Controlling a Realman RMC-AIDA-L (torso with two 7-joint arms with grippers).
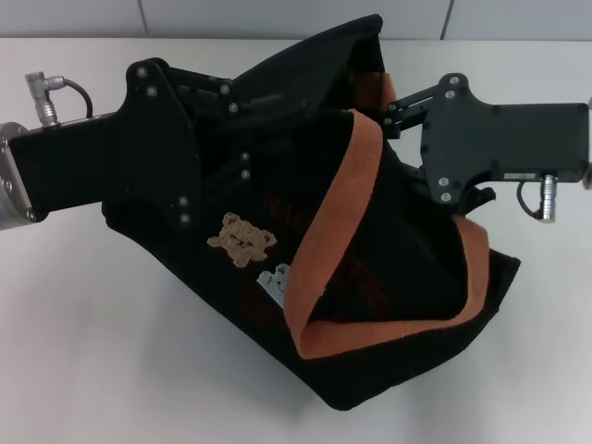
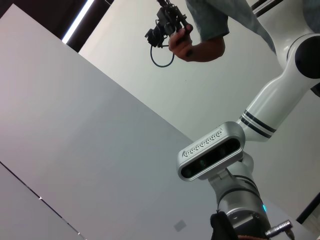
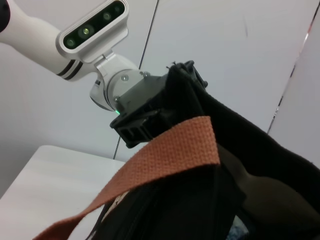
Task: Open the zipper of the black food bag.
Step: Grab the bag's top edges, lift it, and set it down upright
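The orange-brown strap lies across the right gripper's way to the zipper, so the robot should move that gripper back and come in from the black food bag's end.
The black food bag is held up off the white table, tilted, with its tan bear patch facing me. One orange-brown strap loops across its front. My left gripper reaches in from the left and is shut on the bag's upper fabric; in the right wrist view it pinches the bag's top edge. At the bag's right side, by the strap, sits my right gripper, its tip buried in the fabric. The zipper cannot be made out in the black cloth.
The white table spreads around the bag, with a tiled wall behind. The left wrist view points upward at my right wrist camera and a person's hand holding a device.
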